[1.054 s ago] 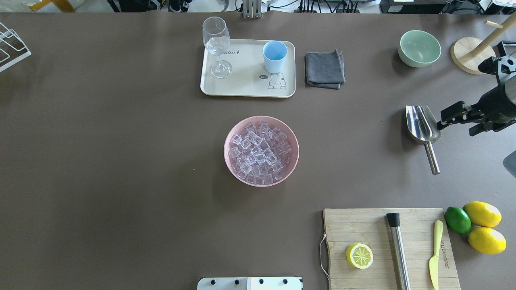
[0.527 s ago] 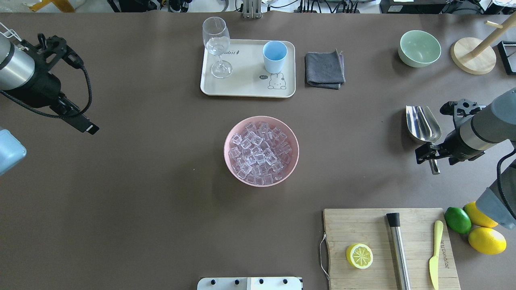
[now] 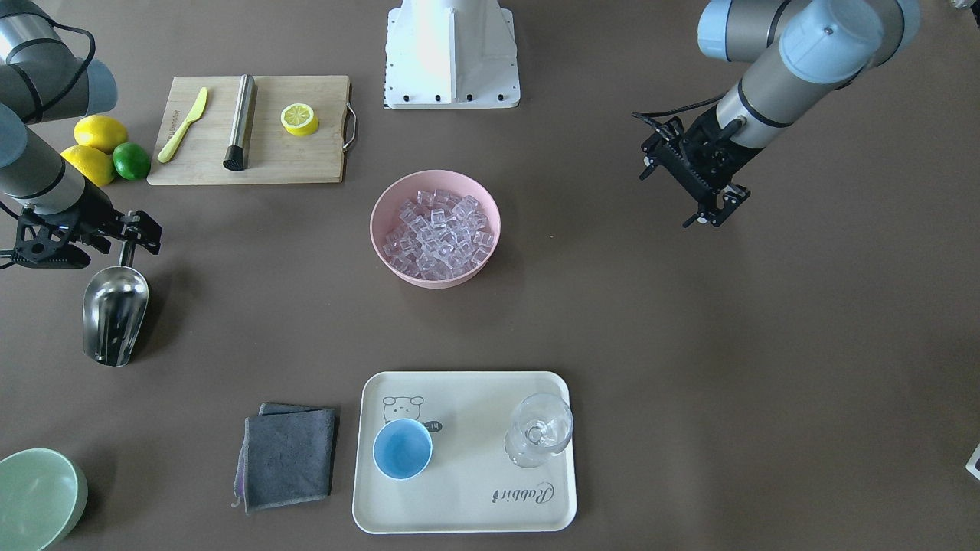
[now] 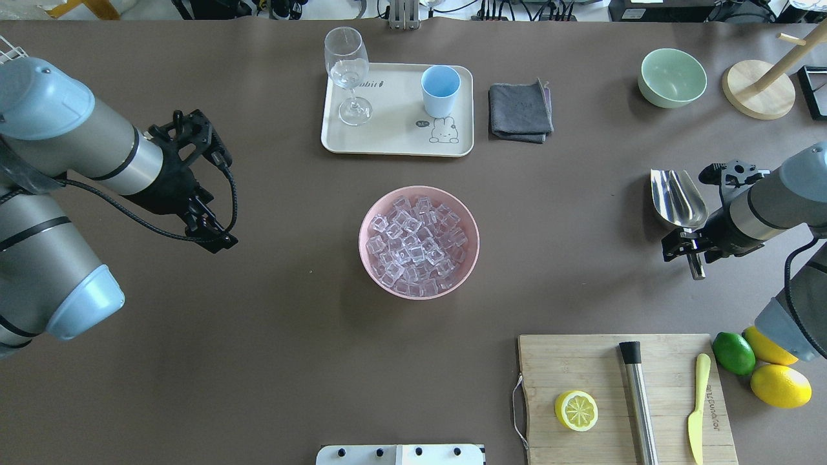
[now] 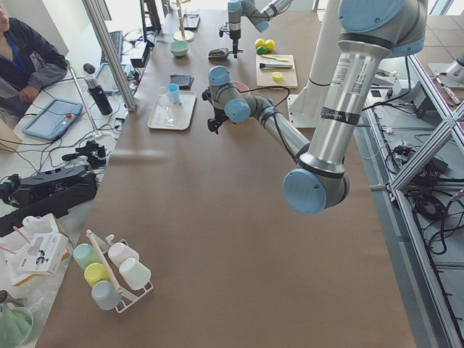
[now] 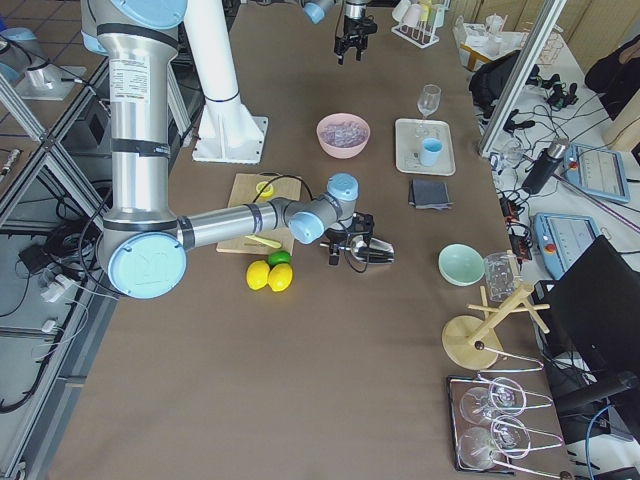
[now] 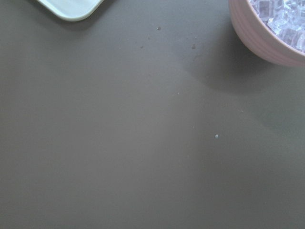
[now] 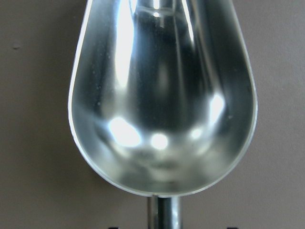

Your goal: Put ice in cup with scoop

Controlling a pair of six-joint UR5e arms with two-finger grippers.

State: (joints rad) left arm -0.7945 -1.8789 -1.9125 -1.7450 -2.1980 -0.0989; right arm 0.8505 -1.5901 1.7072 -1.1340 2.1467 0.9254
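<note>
The ice (image 3: pixel 439 236) is lying in loose cubes and the scoop's trough (image 3: pixel 115 314) is smooth. All of the ice will therefore slide out when I tip the scoop.
The ice (image 4: pixel 417 242) fills a pink bowl (image 4: pixel 362 240) at the table's middle. The light-blue cup (image 4: pixel 440 89) stands upright on a cream tray (image 4: pixel 394 132) beyond it. The steel scoop (image 4: pixel 675 200) lies flat at the right, trough pointing away and empty in the right wrist view (image 8: pixel 162 95). My right gripper (image 4: pixel 690 248) is low over the scoop's handle, jaws open on either side of it. My left gripper (image 4: pixel 210 231) hovers open and empty over bare table left of the bowl. The bowl's edge shows in the left wrist view (image 7: pixel 267 43).
A stemmed glass (image 4: pixel 349 71) shares the tray. A grey cloth (image 4: pixel 520 110) and a green bowl (image 4: pixel 672 77) lie to the right of it. A cutting board (image 4: pixel 581 361) with a steel rod (image 4: pixel 639 400), half lemon and knife sits front right, beside lemons (image 4: pixel 778 384).
My left arm has come in from the left edge toward the table's middle. My right gripper swung from beside the scoop's trough to over its handle and has settled there.
</note>
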